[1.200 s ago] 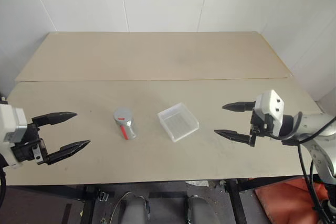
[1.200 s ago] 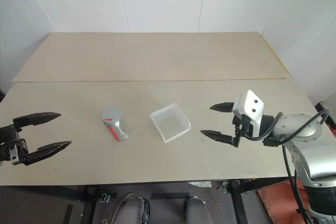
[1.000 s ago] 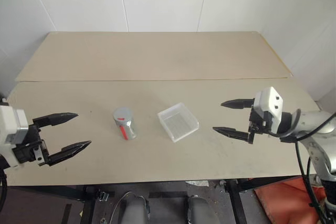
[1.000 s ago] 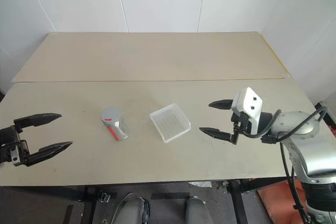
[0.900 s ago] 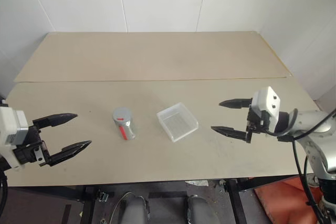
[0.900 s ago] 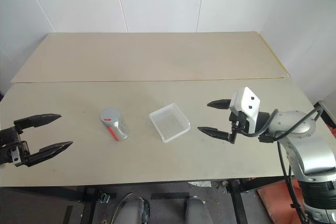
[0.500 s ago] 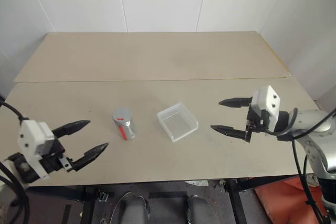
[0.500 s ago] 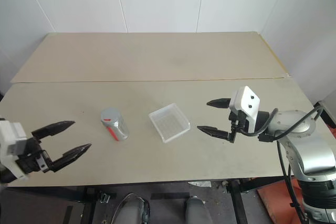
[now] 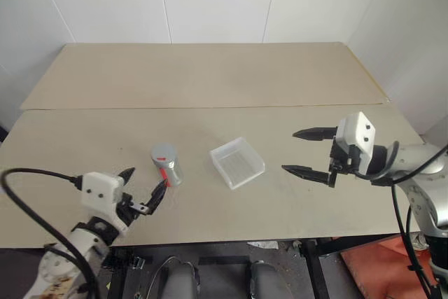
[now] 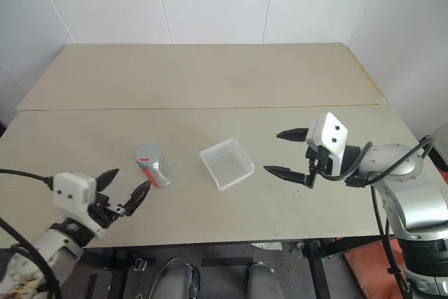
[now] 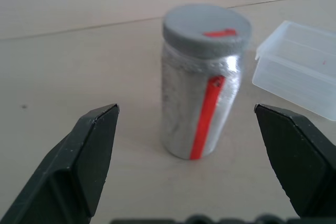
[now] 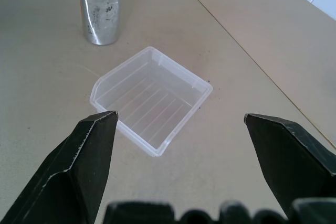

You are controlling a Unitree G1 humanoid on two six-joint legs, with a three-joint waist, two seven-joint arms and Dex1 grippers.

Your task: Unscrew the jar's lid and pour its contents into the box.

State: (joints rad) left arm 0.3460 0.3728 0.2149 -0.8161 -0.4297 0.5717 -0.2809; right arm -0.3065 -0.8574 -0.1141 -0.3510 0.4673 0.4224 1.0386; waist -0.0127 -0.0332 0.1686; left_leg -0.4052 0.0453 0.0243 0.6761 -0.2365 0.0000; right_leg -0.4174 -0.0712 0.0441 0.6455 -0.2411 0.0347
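The upright jar (image 11: 199,85) is centred ahead of the left gripper's open fingers, so the robot should keep moving that gripper forward until they are around the jar's body (image 9: 169,170) below its lid.
The jar (image 9: 166,166), a silvery cylinder with a red stripe, stands upright on the table's left half. Its grey lid (image 9: 163,152) with a red mark sits on top, hiding the contents. My left gripper (image 9: 145,180) is open just in front of the jar and slightly to its left. In the left wrist view the jar (image 11: 202,108) stands centred a short way beyond the black fingers (image 11: 89,145), apart from them. The clear plastic box (image 9: 237,162) lies to the right of the jar, empty. My right gripper (image 9: 289,150) hovers open to the right of the box (image 12: 152,98).
The pale wooden table (image 9: 210,208) has a second board (image 9: 210,75) behind it, against white walls. Black cables trail from both arms near the front edge.
My left gripper has swung in from the far left edge and sunk lower, and now points at the jar from close by. The right gripper, jar and box have stayed put.
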